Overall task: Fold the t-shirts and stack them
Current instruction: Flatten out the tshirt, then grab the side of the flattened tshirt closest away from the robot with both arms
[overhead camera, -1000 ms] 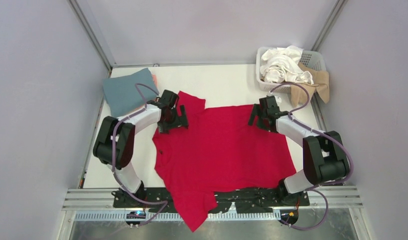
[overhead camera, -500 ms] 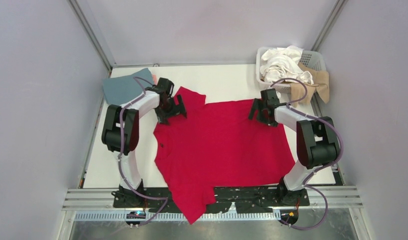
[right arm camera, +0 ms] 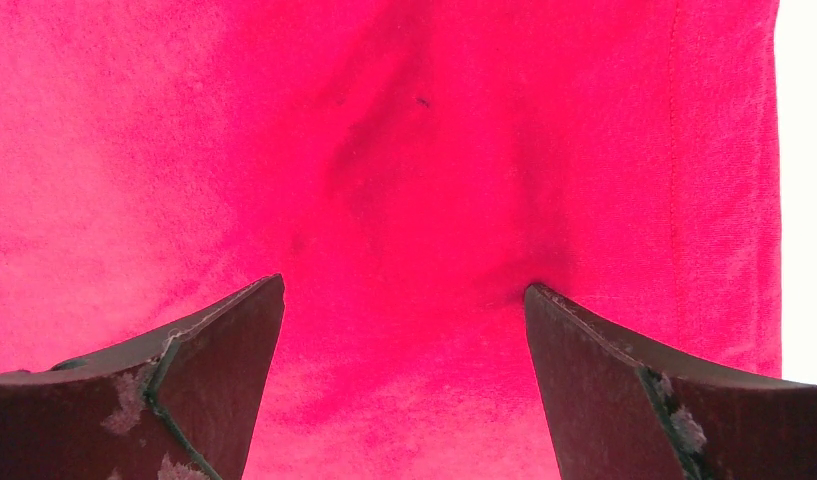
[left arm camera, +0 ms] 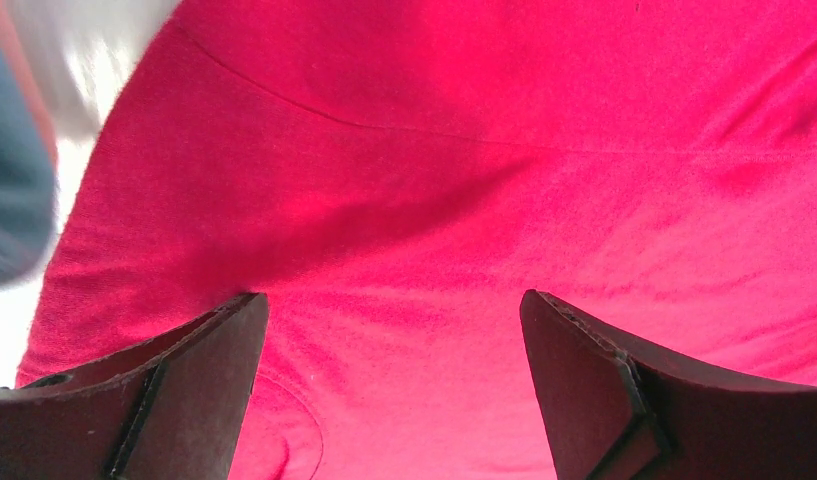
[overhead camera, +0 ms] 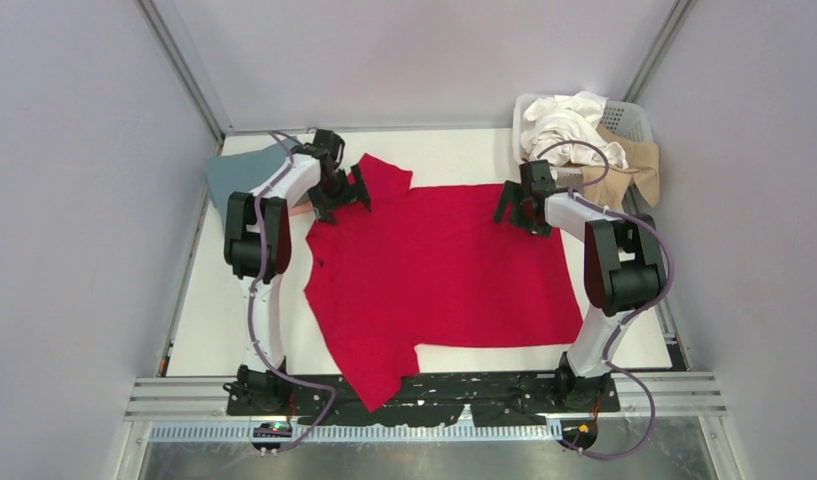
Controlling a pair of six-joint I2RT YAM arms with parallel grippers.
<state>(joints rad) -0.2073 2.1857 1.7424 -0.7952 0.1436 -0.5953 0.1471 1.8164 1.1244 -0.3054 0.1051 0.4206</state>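
The red t-shirt's near sleeve [overhead camera: 377,368] is lying over the black bar, so the robot's left gripper should leave the t-shirt's far shoulder and bring the sleeve's end [overhead camera: 378,398] in above the table.
A bright red t-shirt [overhead camera: 439,270] lies spread flat on the white table, one sleeve [overhead camera: 379,365] reaching the near edge. My left gripper [overhead camera: 346,195] stands open over its far left shoulder, fingertips down on the cloth [left arm camera: 464,200]. My right gripper [overhead camera: 512,208] is open too, on the far right corner of the red cloth [right arm camera: 404,150] by its hem. Neither gripper pinches any cloth between its fingers. A folded teal-blue t-shirt [overhead camera: 242,172] lies at the far left, its edge showing in the left wrist view [left arm camera: 9,200].
A white slotted basket [overhead camera: 639,112] at the far right corner holds a white t-shirt [overhead camera: 564,125] and a tan one [overhead camera: 629,165] that hangs over its rim. Metal frame posts rise at both far corners. The arm bases sit on the near rail [overhead camera: 424,392].
Both arms have stretched toward the far side, and the red t-shirt has slid that way with them. Its lower sleeve now hangs less over the near edge. Both grippers stayed open.
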